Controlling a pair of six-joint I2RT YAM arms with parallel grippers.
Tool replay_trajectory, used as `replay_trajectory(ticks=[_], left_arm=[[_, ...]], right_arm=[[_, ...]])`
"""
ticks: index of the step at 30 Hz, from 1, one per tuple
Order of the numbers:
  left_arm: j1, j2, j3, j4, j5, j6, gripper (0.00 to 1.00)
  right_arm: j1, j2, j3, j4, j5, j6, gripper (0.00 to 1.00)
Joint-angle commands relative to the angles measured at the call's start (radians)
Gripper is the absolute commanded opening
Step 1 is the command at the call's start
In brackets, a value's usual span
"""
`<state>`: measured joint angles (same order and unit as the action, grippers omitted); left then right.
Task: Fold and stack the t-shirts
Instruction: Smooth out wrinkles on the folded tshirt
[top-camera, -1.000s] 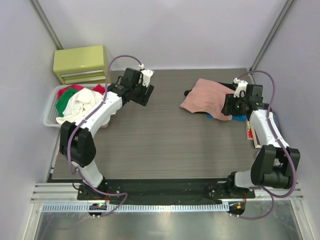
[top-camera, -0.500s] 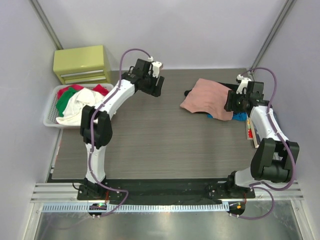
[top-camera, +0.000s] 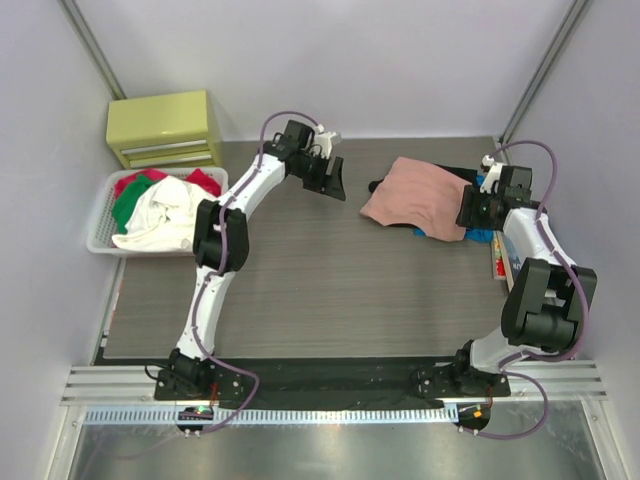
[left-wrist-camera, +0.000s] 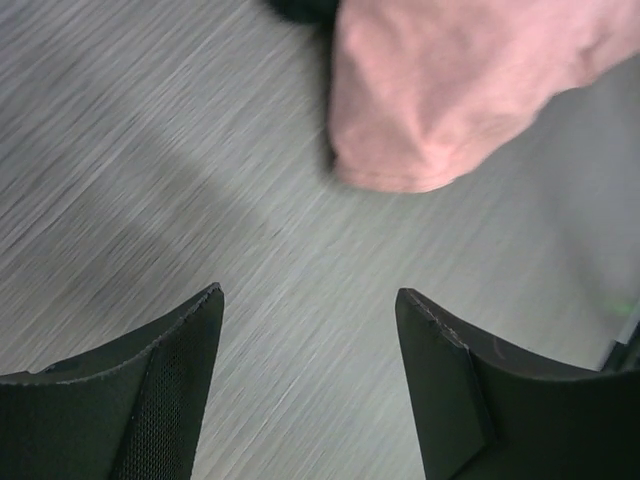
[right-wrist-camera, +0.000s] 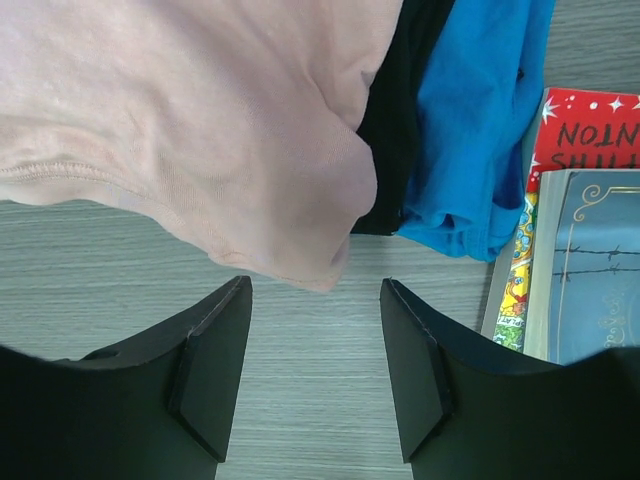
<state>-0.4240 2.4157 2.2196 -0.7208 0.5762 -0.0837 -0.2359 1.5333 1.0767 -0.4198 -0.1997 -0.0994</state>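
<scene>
I should drag the whole pile toward the table's middle (top-camera: 350, 245) with my right gripper before folding, since the salmon-pink t-shirt (top-camera: 415, 197) lies by the books, past my left fingers.
The salmon-pink t-shirt (top-camera: 415, 195) lies crumpled at the back right of the table, on top of a black t-shirt (top-camera: 376, 186) that peeks out at its edges. My left gripper (top-camera: 335, 186) hangs open just left of the pile. In the left wrist view its jaws (left-wrist-camera: 308, 295) are apart over bare table, with the pink t-shirt (left-wrist-camera: 450, 90) ahead of them. My right gripper (top-camera: 470, 212) is open at the pile's right side. In the right wrist view its jaws (right-wrist-camera: 315, 282) are empty, and the pink t-shirt's hem (right-wrist-camera: 180, 100) and the black t-shirt (right-wrist-camera: 400, 100) lie just beyond the tips.
A blue cloth (right-wrist-camera: 480, 120) lies beside the black t-shirt, next to books (right-wrist-camera: 585, 250) at the table's right edge. A white basket (top-camera: 100, 215) of mixed clothes stands at the left, and a yellow-green drawer box (top-camera: 160, 128) sits behind it.
My left arm has stretched and swung right across the back of the table toward the pink t-shirt. The right gripper has shifted slightly toward the back and its jaws have widened a little.
</scene>
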Motion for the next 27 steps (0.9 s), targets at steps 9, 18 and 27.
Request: replay_trajectory(ticks=[9, 18, 27], left_arm=[[0.050, -0.091, -0.038, -0.006, 0.105, 0.030, 0.70], [0.070, -0.654, -0.451, 0.234, -0.387, 0.071, 0.00], [0.091, -0.890, -0.583, 0.161, -0.504, 0.167, 0.00]], right_arm=[[-0.019, -0.036, 0.018, 0.053, 0.033, -0.002, 0.58], [0.167, -0.165, -0.037, 0.159, 0.247, -0.019, 0.01], [0.175, 0.327, 0.311, 0.069, 0.140, 0.058, 0.01]])
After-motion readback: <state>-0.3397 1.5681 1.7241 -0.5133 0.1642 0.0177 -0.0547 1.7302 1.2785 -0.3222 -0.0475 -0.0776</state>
